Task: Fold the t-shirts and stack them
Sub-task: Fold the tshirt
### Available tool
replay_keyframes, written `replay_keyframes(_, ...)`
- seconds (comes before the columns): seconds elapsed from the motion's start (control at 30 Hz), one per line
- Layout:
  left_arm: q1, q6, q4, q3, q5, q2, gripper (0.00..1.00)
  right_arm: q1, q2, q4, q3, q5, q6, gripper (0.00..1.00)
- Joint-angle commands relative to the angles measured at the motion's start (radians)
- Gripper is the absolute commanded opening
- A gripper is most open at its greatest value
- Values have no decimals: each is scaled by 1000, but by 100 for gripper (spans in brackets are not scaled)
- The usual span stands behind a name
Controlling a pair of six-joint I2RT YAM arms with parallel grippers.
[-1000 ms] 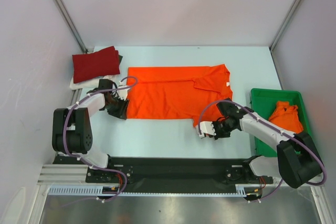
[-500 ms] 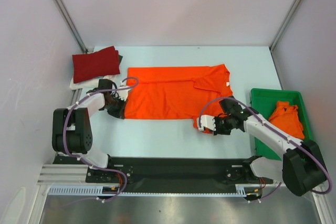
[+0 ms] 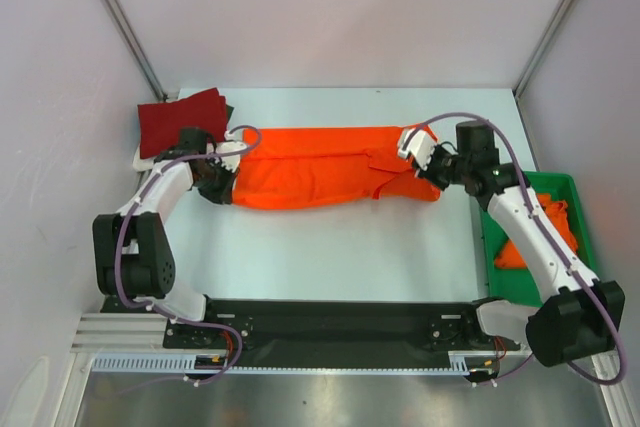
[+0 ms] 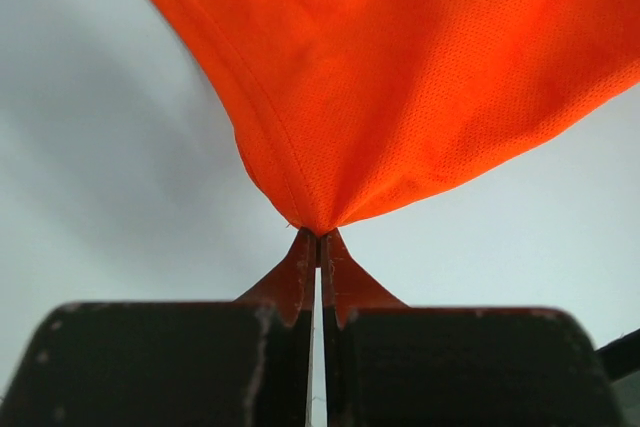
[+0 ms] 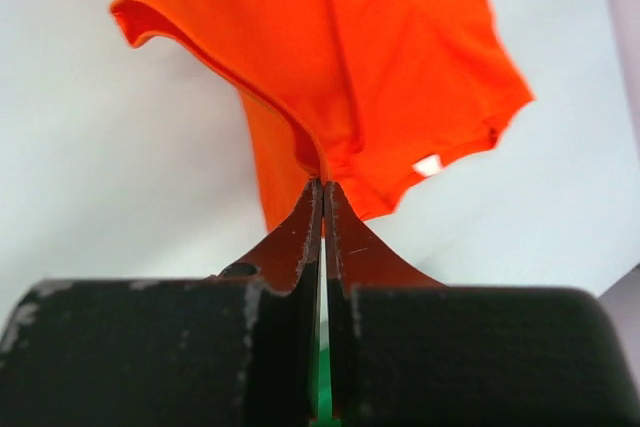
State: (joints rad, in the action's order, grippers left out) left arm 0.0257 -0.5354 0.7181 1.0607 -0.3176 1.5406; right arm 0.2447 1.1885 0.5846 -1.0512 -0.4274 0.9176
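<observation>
The orange t-shirt's near side point(image 3: 310, 195) is stretched between both grippers parallel to its far edge point(image 3: 390, 130). My right gripper keeps moving toward that edge and lets go there.
An orange t-shirt point(image 3: 320, 169) lies across the middle of the table, folded lengthwise into a narrow band. My left gripper point(image 3: 222, 182) is shut on its left end; the cloth hangs pinched between the tips in the left wrist view point(image 4: 400, 97). My right gripper point(image 3: 430, 169) is shut on its right end by the collar, with the cloth point(image 5: 370, 57) pinched at the tips. A folded dark red t-shirt point(image 3: 180, 119) lies on a folded white one point(image 3: 145, 157) at the back left. Another orange t-shirt point(image 3: 540, 232) sits crumpled in the bin.
A green plastic bin point(image 3: 515, 187) stands at the right edge of the table, under my right arm. Frame posts rise at the back left and back right corners. The black base rail runs along the near edge.
Both grippers moved away from me, carrying the shirt's near edge up and over towards the far edge. The shirt went from a wide spread to a narrow band.
</observation>
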Motion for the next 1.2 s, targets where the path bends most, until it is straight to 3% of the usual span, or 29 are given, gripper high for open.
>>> replay_keyframes(0.0,6,-35,41,82,-14,18,1,-41,80,-74,-90,-48,-51,0)
replay_keyframes(0.47,6,-2,93,361,-24,249,0,-108,336,-196,-262,-74,-49,0)
replay_keyframes(0.67,6,41,183,625,-40,458,0,-114,550,-284,-398,-71,-68,0)
replay_keyframes(0.73,6,64,210,769,-18,540,17,-120,609,-333,-460,-44,-118,1)
replay_keyframes(0.8,8,81,248,864,-12,573,33,-119,654,-350,-506,-5,-137,19)
replay_keyframes(0.83,10,86,241,864,-21,550,34,-111,646,-361,-532,7,-147,33)
replay_keyframes(0.93,5,101,170,701,-43,399,42,-110,550,-416,-483,45,-244,47)
replay_keyframes(1.03,-3,83,38,485,-40,284,49,-94,482,-402,-437,32,-310,51)
replay_keyframes(1.17,-9,6,-9,375,-11,256,50,-85,470,-382,-325,56,-423,52)
